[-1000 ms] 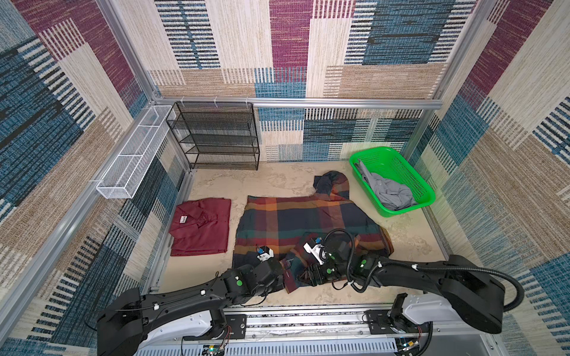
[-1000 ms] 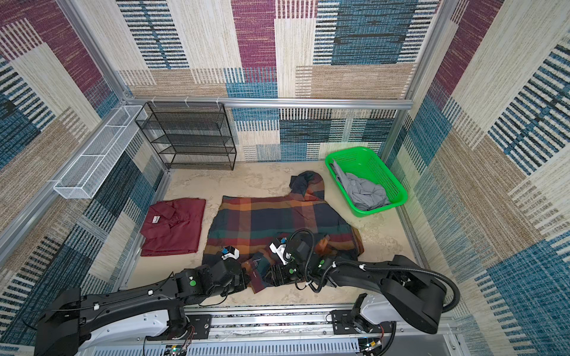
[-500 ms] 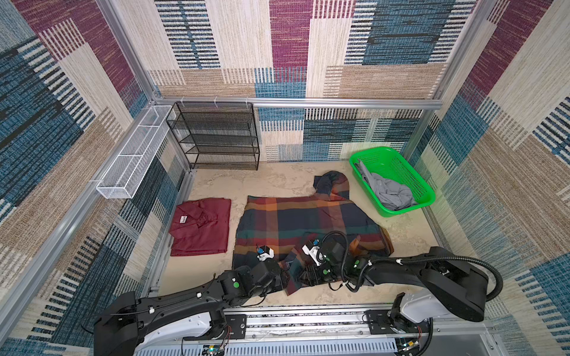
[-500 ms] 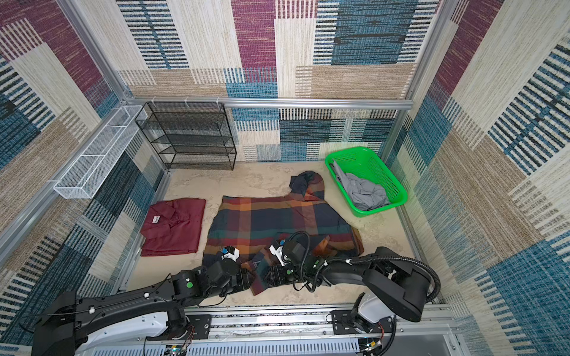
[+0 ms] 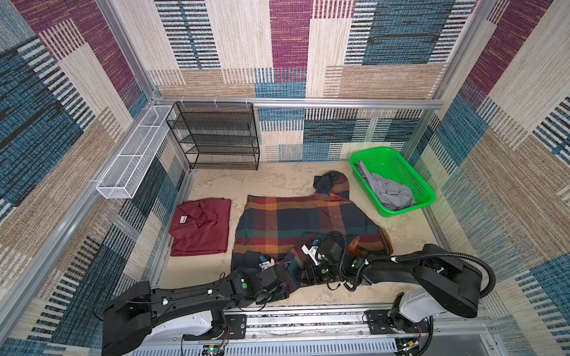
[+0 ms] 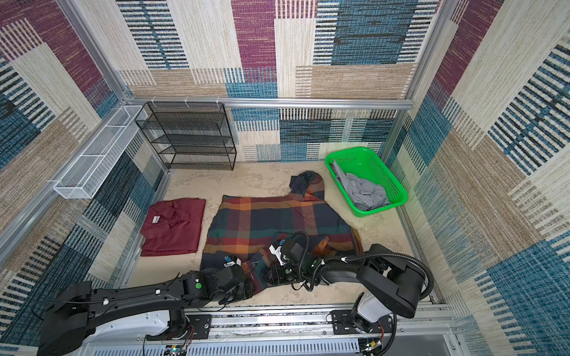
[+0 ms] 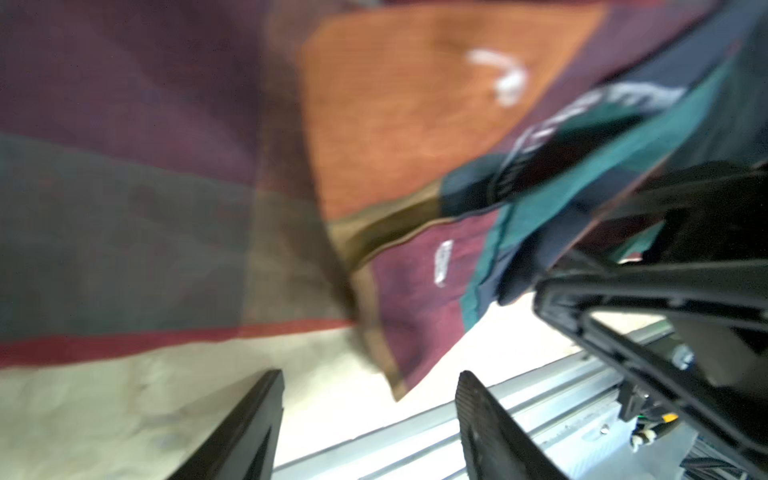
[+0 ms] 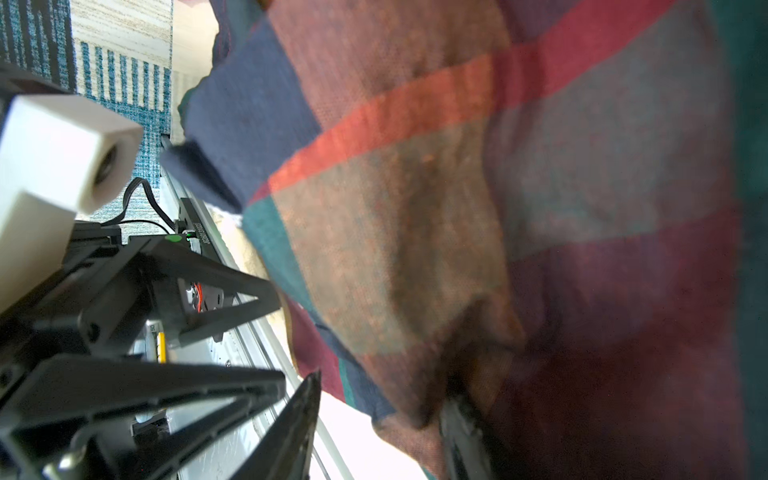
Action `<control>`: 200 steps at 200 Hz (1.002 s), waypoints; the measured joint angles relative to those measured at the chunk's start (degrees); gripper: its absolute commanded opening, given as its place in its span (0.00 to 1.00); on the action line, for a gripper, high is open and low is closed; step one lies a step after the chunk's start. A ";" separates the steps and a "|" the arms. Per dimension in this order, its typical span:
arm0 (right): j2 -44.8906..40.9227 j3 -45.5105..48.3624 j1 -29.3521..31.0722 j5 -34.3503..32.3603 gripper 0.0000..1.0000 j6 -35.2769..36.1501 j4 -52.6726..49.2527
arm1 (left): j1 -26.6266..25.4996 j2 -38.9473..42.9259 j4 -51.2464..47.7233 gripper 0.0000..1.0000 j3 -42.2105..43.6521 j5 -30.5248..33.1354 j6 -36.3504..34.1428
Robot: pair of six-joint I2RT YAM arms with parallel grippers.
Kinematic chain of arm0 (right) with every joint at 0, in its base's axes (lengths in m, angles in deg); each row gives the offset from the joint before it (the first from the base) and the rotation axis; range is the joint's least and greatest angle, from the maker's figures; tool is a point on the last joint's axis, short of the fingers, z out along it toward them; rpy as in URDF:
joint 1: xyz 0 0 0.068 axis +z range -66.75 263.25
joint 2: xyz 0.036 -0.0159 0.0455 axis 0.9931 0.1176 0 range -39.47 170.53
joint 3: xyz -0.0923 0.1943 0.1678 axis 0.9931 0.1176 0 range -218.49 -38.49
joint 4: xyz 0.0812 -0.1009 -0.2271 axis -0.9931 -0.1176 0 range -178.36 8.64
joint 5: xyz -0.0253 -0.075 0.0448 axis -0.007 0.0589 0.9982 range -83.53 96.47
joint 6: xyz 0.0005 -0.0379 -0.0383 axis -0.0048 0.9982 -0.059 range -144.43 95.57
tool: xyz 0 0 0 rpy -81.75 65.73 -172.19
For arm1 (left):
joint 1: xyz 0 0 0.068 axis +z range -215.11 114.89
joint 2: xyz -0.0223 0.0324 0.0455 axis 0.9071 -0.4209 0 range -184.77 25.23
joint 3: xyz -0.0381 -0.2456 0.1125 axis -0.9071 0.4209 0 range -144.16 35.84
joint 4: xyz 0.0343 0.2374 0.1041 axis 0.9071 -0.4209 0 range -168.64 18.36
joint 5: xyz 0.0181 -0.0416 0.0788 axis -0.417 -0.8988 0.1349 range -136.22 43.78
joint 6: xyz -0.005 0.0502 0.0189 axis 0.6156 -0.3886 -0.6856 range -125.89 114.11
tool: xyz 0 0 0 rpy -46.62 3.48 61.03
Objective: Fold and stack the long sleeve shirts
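Observation:
Next, my left gripper takes the plaid shirt's cuff (image 6: 256, 274) sticking past the shirt's near edge and swings the sleeve across the shirt's body toward the shirt's far edge (image 6: 246, 200).
The plaid shirt (image 5: 293, 222) lies spread on the floor in both top views, its near sleeve bunched between my two grippers. My left gripper (image 7: 370, 399) is open with nothing between its fingers; a corner of the plaid sleeve's cuff lies just beyond the tips. My right gripper (image 8: 382, 419) is open around a fold of the plaid shirt (image 8: 415, 249): one finger (image 8: 299, 415) stands apart from the cloth, while cloth partly covers its opposite. The folded maroon shirt (image 5: 200, 228) lies to the left. The grey shirt (image 5: 388, 192) sits crumpled in the green basket (image 5: 428, 191).
A black mesh rack (image 5: 216, 138) stands at the back wall. A white wire basket (image 5: 132, 160) hangs on the left wall. The metal rail (image 5: 308, 320) carrying both arm bases runs along the front edge, close behind the grippers.
My left gripper has opened and let go of the plaid sleeve's cuff. The right gripper's fingers have narrowed around the fold, and the right arm's elbow has drawn in.

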State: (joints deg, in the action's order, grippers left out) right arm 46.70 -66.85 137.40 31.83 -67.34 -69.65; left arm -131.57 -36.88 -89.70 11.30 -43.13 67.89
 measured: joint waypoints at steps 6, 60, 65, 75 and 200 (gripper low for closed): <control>0.09 0.00 0.00 0.22 0.48 -0.24 0.11 | -0.07 -0.50 1.14 0.68 0.00 0.00 0.22; 0.13 0.02 0.00 1.44 0.46 -1.20 1.60 | -0.42 -2.51 8.46 0.46 1.79 -0.09 1.22; 0.11 0.04 0.00 1.62 0.46 -1.27 1.77 | -0.42 -2.40 9.11 0.43 2.19 -0.11 1.31; 0.09 0.04 0.04 1.73 0.46 -1.55 2.14 | -0.42 -2.14 10.51 0.38 3.06 -0.22 1.55; -5.40 -1.77 0.35 0.72 0.68 -2.43 -2.71 | 0.83 10.12 6.45 0.00 2.14 4.20 1.27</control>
State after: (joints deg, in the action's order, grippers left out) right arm 41.30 -68.62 137.75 32.55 -69.77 -72.37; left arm -130.74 -26.76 -83.25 13.45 -38.93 69.15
